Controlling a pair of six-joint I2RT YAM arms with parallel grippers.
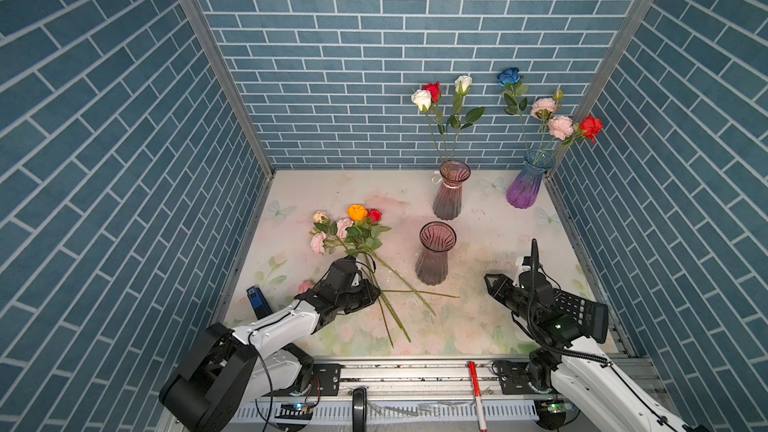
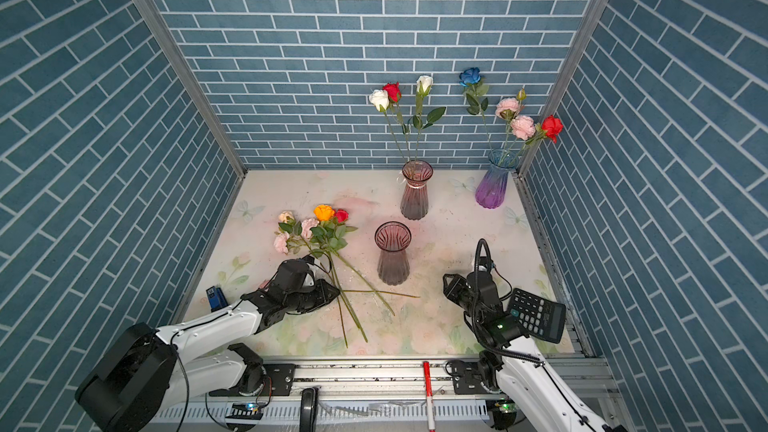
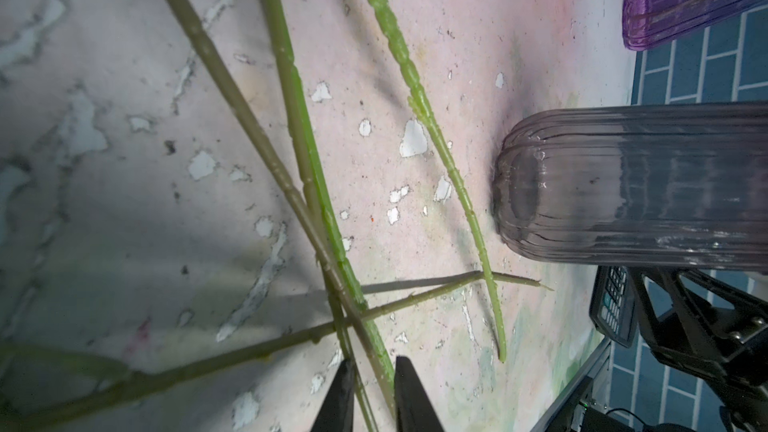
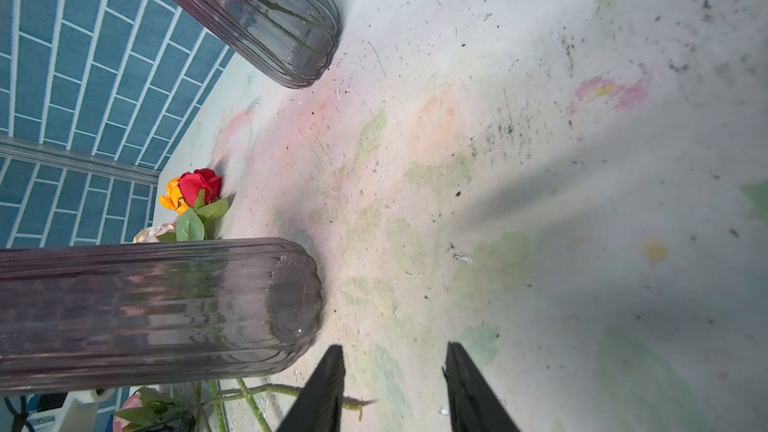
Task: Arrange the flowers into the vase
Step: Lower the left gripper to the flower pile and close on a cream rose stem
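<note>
I should open my left gripper's fingers and take only the cream flower's stem [image 3: 257, 136] before I lift it to the vase, because the fingers are on either side of two crossed stems [image 3: 369, 337].
Several loose flowers [image 1: 357, 234] [image 2: 324, 230] lie on the table's left side, with orange, red, pink and cream blooms and crossed green stems [image 3: 307, 151]. My left gripper [image 1: 376, 295] [image 2: 336, 295] [image 3: 374, 363] is low over those stems, its jaws narrowed around two of them. An empty smoky-pink vase [image 1: 434, 259] [image 2: 392, 255] [image 3: 623, 193] [image 4: 145, 309] stands upright mid-table, to the right of the stems. My right gripper [image 1: 487, 280] [image 2: 445, 280] [image 4: 395, 351] is open and empty above bare table to the right of that vase.
At the back, a ribboned pink vase [image 1: 451, 193] holds white and red roses. A purple-blue vase [image 1: 528, 184] in the back right corner holds blue, pink and red blooms. A calculator [image 1: 582, 313] lies by the right arm. A blue box [image 1: 257, 301] stands at the left wall.
</note>
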